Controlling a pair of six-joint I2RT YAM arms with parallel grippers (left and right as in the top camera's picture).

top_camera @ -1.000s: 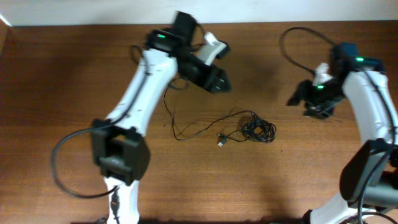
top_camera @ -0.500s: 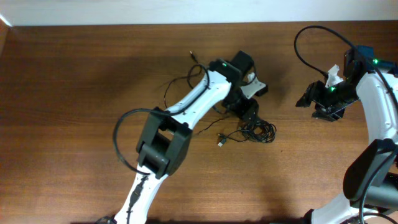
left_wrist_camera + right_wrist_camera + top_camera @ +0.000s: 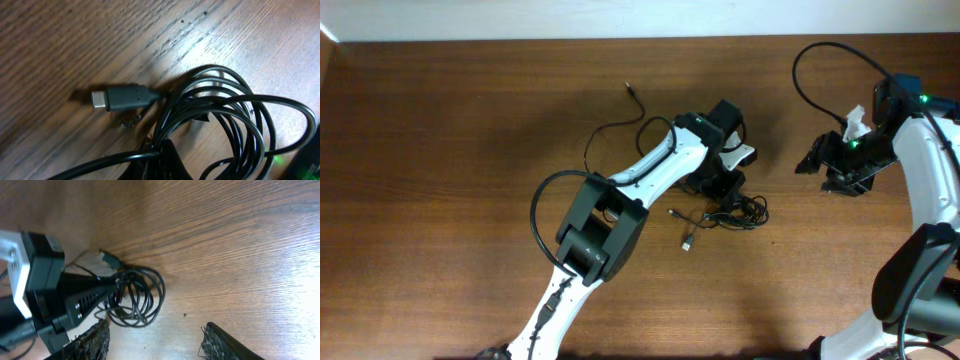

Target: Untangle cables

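Note:
My left gripper should keep the coil lifted while my right gripper takes the coil's free loops (image 3: 756,212), because my left gripper is pinching several strands of cable in the bunched coil (image 3: 724,212) together.
The cables (image 3: 748,210) lie as a small black coil mid-table. One thin strand runs back to a plug (image 3: 630,88) and another ends in a plug (image 3: 687,243) in front. My left gripper (image 3: 728,192) is down on the coil's left side. In the left wrist view its dark tip (image 3: 167,155) is shut on several strands of the cables (image 3: 225,115), beside a plug with a silvery tip (image 3: 117,98). My right gripper (image 3: 825,173) hovers to the right, apart from the coil. It stands open (image 3: 155,342), with the cables (image 3: 150,295) ahead of its fingers.
The wooden table (image 3: 440,200) ends at a white wall along the back. Thick black arm cables loop beside the left arm (image 3: 540,215) and above the right arm (image 3: 820,60). The left gripper's body (image 3: 40,280) fills the left of the right wrist view.
The left arm swung from the back of the table down onto the coil and shut on its strands, which shifted. The right arm drifted slightly right, then stayed still.

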